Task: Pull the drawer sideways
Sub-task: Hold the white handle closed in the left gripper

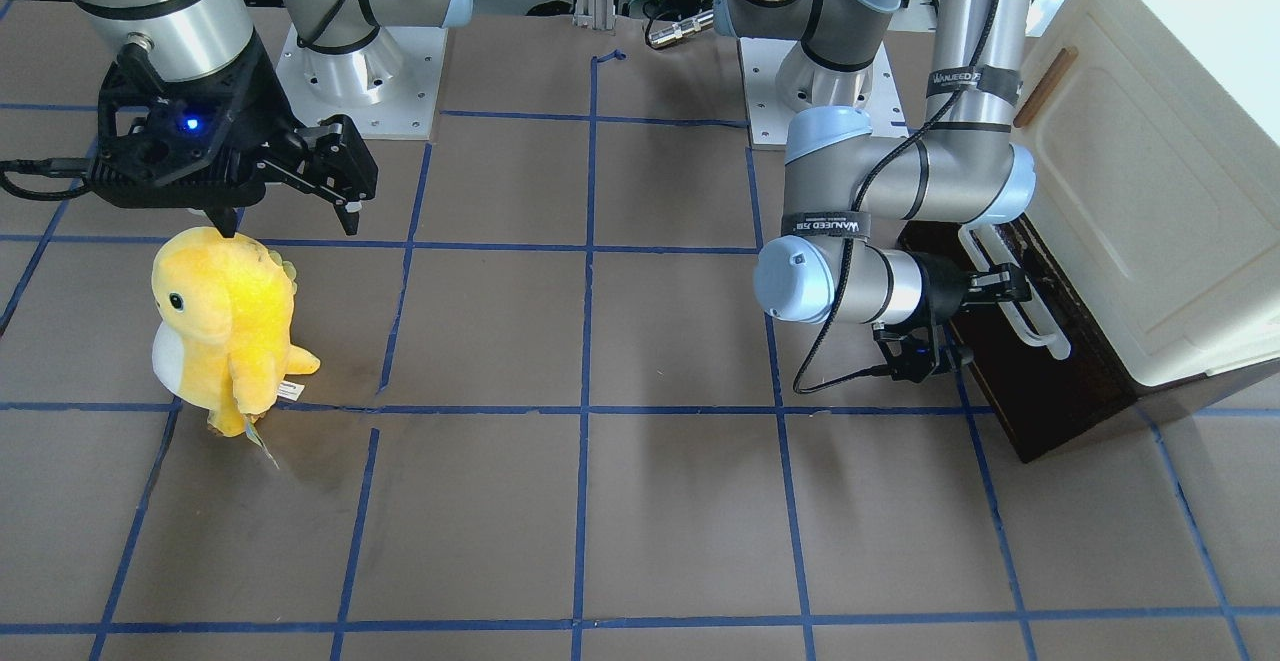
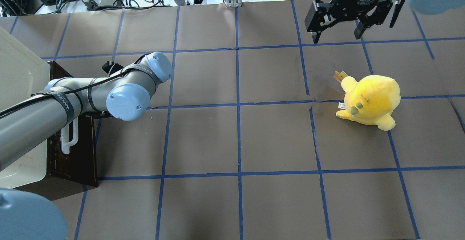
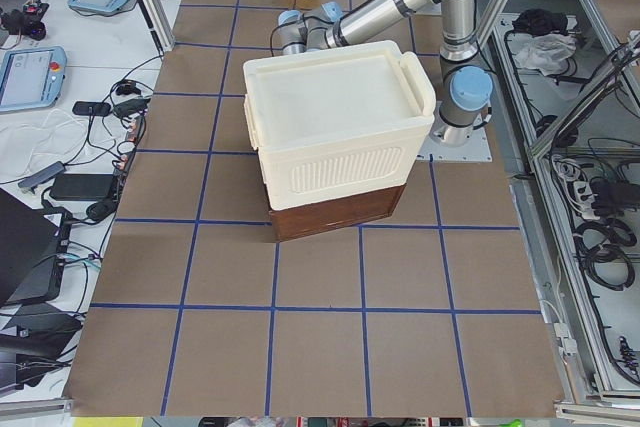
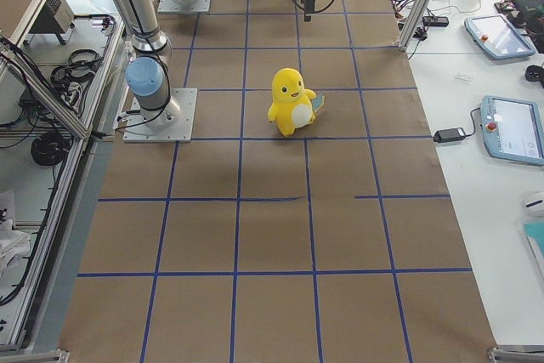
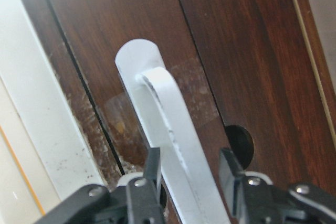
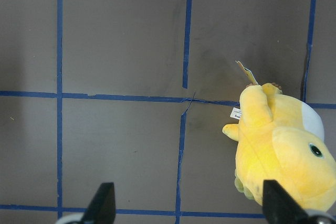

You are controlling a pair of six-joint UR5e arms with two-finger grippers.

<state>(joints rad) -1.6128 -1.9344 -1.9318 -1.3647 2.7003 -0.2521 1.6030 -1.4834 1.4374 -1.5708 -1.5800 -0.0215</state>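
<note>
Thin straight gaps [image 5: 76, 66] run along the drawer front's long edges. The dark brown drawer [image 5: 123, 11] will therefore come straight out of the cabinet when I pull the drawer's handle.
The dark brown drawer [image 1: 1040, 381] sits under the cream-white cabinet [image 1: 1150, 191] at the table's right end, and it also shows in the overhead view [image 2: 72, 160]. Its long white loop handle [image 5: 168, 108] runs along the front. My left gripper [image 1: 1010, 286] is open, with one finger on each side of the handle [image 1: 1040, 326] and small gaps showing in the left wrist view [image 5: 189, 169]. My right gripper [image 2: 336, 38] is open and empty, hanging above the table far from the drawer.
A yellow plush toy [image 2: 368, 100] stands on the left half of the table, just in front of the right gripper, and shows in the right wrist view [image 6: 283, 150]. Blue tape lines grid the brown table. The arm bases stand at the table's back edge.
</note>
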